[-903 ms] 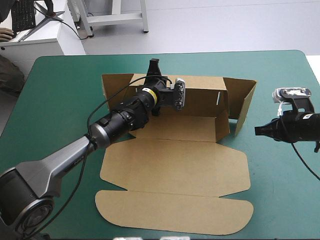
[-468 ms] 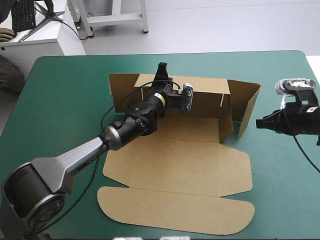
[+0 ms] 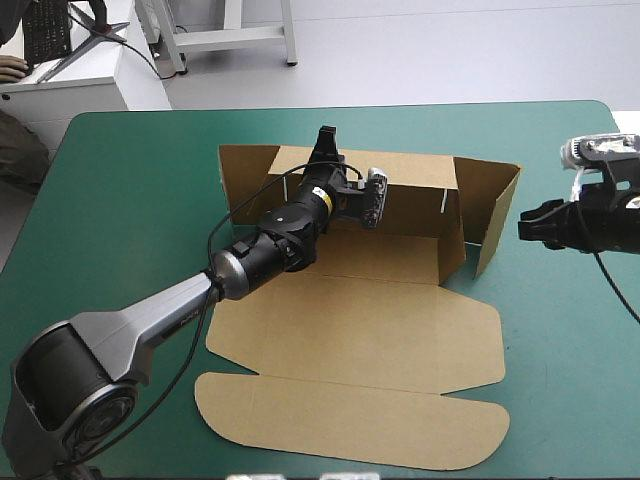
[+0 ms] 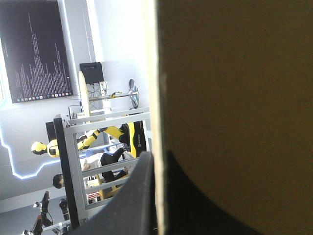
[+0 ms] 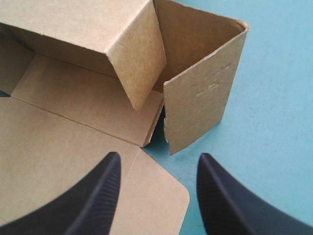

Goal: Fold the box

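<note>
I expect the flat lid [image 3: 360, 330] to come along, still spread flat, when I pull the brown box, because a long crease [image 3: 368, 279] joins the lid to the box.
The brown box [image 3: 350, 330] lies in the middle of the table, its lid and front flaps flat and its back wall [image 3: 400, 180] raised. My left gripper [image 3: 325, 142] sits over the top edge of that back wall, shut on the board. In the left wrist view the board [image 4: 234, 98] fills the right half, with the room seen on the left, its edge held in the left gripper [image 4: 156, 157]. The right side flap [image 3: 490, 215] stands upright and angled outward. My right gripper [image 3: 525, 222] hovers open just right of it. The right wrist view shows the right gripper [image 5: 159, 156] facing that flap [image 5: 205, 103].
The teal-green cover [image 3: 120, 200] lies bare to the left of the box and on the right side [image 3: 570, 340] under my right arm. The table's far edge [image 3: 400, 105] runs a short way behind the raised wall.
My left gripper has shifted a little to the right with the back wall, and the whole box slid with it. The right gripper has risen higher above the table, beside the right flap.
</note>
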Motion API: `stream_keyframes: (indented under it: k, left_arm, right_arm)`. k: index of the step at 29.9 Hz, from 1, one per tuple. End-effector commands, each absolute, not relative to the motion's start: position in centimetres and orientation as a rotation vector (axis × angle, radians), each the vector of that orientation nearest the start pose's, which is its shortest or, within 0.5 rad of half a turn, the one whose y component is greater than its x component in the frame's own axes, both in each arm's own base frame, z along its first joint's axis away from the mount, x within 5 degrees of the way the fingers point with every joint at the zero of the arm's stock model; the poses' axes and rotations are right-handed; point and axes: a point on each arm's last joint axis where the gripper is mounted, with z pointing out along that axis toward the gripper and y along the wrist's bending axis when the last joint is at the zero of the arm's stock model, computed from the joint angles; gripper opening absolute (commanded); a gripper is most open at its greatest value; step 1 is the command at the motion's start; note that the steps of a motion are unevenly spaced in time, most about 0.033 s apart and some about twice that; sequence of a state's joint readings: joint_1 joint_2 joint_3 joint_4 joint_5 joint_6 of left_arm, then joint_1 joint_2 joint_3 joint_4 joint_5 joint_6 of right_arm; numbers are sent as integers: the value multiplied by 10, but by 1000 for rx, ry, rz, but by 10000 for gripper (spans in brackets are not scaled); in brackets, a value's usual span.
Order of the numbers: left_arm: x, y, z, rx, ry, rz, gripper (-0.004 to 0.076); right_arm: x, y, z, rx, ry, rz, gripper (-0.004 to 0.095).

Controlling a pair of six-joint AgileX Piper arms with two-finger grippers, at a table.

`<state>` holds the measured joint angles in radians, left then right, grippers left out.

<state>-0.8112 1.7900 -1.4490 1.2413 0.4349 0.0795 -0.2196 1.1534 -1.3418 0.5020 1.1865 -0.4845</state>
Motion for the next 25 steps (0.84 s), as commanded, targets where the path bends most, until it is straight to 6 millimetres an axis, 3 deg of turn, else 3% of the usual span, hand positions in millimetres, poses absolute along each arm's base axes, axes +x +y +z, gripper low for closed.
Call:
stream_keyframes:
  k: [1, 15, 19, 25]
  left_arm:
    - [312, -279, 346, 1524, 1162, 738, -10]
    - [313, -278, 346, 1524, 1162, 741, -10]
    - [313, -278, 346, 1524, 1162, 741, -10]
    - [313, -278, 346, 1533, 1155, 751, -10]
  right_arm:
    - [209, -3, 446, -268, 2221, 325, 576]
    - [214, -2, 452, -226, 2143, 348, 581]
    - [233, -6, 452, -163, 2102, 376, 581]
    - [285, -16, 457, -152, 2094, 410, 582]
